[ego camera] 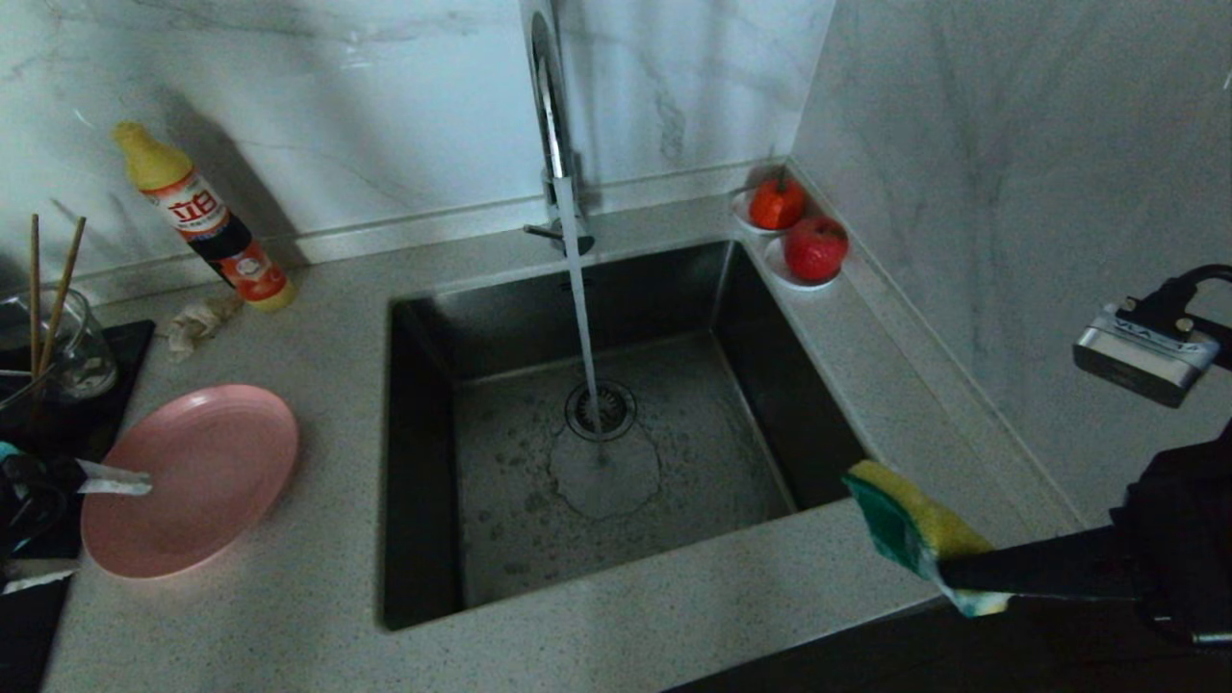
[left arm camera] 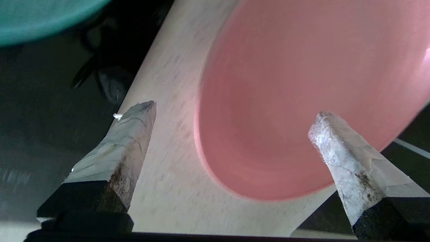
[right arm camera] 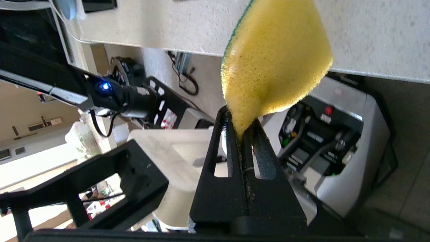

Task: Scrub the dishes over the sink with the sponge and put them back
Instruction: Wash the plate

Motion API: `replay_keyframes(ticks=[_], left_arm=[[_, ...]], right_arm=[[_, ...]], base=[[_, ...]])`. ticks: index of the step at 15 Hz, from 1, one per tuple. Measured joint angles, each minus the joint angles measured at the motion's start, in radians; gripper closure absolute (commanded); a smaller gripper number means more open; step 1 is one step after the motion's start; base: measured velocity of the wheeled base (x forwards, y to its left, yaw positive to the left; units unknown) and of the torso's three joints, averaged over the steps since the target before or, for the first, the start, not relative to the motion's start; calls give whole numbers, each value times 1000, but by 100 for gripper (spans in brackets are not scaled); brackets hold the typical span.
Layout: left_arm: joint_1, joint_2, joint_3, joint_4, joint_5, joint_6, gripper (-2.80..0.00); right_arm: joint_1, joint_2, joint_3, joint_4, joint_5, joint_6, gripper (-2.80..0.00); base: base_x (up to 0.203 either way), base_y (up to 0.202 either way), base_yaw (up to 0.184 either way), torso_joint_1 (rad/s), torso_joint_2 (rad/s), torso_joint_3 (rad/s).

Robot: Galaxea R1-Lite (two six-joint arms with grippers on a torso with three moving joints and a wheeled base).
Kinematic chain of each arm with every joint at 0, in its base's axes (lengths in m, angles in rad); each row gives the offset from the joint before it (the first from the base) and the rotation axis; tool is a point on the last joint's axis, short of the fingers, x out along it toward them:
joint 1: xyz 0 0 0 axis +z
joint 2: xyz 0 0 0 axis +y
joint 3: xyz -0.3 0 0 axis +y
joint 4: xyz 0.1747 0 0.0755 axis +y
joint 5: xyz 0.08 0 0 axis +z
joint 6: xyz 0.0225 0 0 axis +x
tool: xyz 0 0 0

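Observation:
The pink plate (ego camera: 191, 481) will catch water and hold it in a pool when I carry it under the running faucet, because a raised rim (ego camera: 293, 441) curves around the plate's hollow.
The pink plate (ego camera: 192, 476) lies flat on the counter left of the sink (ego camera: 423, 462). My left gripper (ego camera: 77, 529) stands open at the plate's left rim, empty. In the left wrist view the plate (left arm camera: 302, 84) fills the space beyond my left gripper (left arm camera: 235, 109), and the teal bowl (left arm camera: 40, 16) shows at a corner. The chopsticks (ego camera: 58, 279) stand in a glass cup (ego camera: 77, 346). My right gripper (ego camera: 948, 568) is shut on the yellow and green sponge (ego camera: 910, 525) above the sink's front right corner. In the right wrist view the sponge (right arm camera: 275, 57) sticks out of the right gripper (right arm camera: 242, 124).
Water runs from the chrome faucet (ego camera: 553, 115) onto the drain. A detergent bottle (ego camera: 207, 221) and a paper wad (ego camera: 197, 322) sit at the back left. Two saucers with red fruit (ego camera: 816, 248) stand at the back right corner. A black mat (ego camera: 106, 385) lies at the far left.

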Motion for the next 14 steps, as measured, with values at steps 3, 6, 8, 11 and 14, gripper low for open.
replay_keyframes(ticks=[3,6,8,11,14], left_arm=[[-7,6,2,-48,-3,-3,-280],[-30,15,4,-53,-4,0,-280],[-49,21,3,-53,-6,1,-280],[-73,23,-1,-73,-5,1,-280],[-79,32,0,-103,-3,-2,-280]], right_arm=[[0,2,33,-43,0,0,0],[0,7,38,-44,0,1,0],[-1,8,41,-44,0,1,0],[-4,7,41,-43,0,1,0],[-4,7,39,-43,-1,0,0]], base=[[0,0,0,0,0,0],[0,0,0,0,0,0],[0,0,0,0,0,0],[0,0,0,0,0,0],[0,0,0,0,0,0]])
